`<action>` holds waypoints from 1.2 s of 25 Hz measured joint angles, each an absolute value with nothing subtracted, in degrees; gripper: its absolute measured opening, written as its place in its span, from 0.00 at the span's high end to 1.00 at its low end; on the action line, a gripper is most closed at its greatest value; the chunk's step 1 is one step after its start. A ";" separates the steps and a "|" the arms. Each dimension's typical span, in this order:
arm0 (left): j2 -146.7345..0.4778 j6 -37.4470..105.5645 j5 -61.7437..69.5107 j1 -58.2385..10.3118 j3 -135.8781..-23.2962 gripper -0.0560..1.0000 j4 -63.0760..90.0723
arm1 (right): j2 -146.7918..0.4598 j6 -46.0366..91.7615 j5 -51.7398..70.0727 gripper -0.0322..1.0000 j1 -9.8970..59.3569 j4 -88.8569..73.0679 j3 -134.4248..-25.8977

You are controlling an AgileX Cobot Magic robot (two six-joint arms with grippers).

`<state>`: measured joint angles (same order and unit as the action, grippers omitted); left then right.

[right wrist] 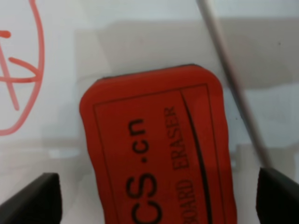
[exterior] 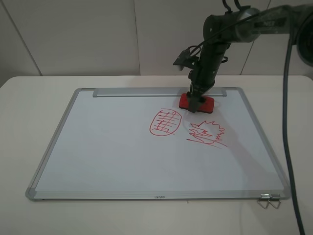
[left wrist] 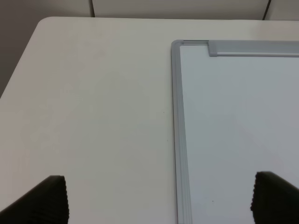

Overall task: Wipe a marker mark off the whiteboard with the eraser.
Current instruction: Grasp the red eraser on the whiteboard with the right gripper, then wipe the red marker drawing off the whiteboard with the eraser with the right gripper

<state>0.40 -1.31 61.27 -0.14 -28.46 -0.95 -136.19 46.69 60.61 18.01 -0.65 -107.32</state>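
The marker mark (exterior: pixel 166 122) reaches wider than the red eraser's short side (exterior: pixel 182 101), so the marker mark will come off in parts when the robot wipes it.
The whiteboard (exterior: pixel 112 147) lies flat on the table, its grey tray strip (exterior: pixel 146 92) along the far edge. Just inside that strip rests the red eraser (exterior: pixel 197 102), lettering up; it fills the right wrist view (right wrist: pixel 159 144). My right gripper (exterior: pixel 194 104) hangs right over it, open, with a fingertip (right wrist: pixel 35 198) on each side and small gaps to the block. The marker mark (exterior: pixel 164 122), a red oval with grid lines, sits just in front-left of the eraser; part of its outline (right wrist: pixel 36 70) shows. My left gripper (left wrist: pixel 159 205) is open, held back from the board (left wrist: pixel 177 46).
A red spiky scribble (exterior: pixel 208 133) with slanted underlines lies right of the oval. A metal binder clip (exterior: pixel 269 199) sticks out at the board's near-right corner. Bare white table (left wrist: pixel 93 102) surrounds the board. A dark cable (exterior: pixel 288 147) hangs down on the right.
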 joint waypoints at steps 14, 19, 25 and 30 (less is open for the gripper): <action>0.40 -1.31 61.27 -0.14 -28.46 0.21 -0.95 | -137.16 46.69 60.57 0.25 18.01 0.00 -107.32; 0.40 -1.31 61.27 -0.14 -28.46 0.21 -0.95 | -137.33 46.69 60.03 0.40 18.01 0.37 -107.32; 0.40 -1.31 61.27 -0.14 -28.46 0.21 -0.95 | -137.40 46.69 59.64 0.48 18.01 0.44 -107.32; 0.40 -1.31 61.27 -0.14 -28.46 0.21 -0.95 | -137.40 46.69 59.64 0.48 18.01 0.44 -107.32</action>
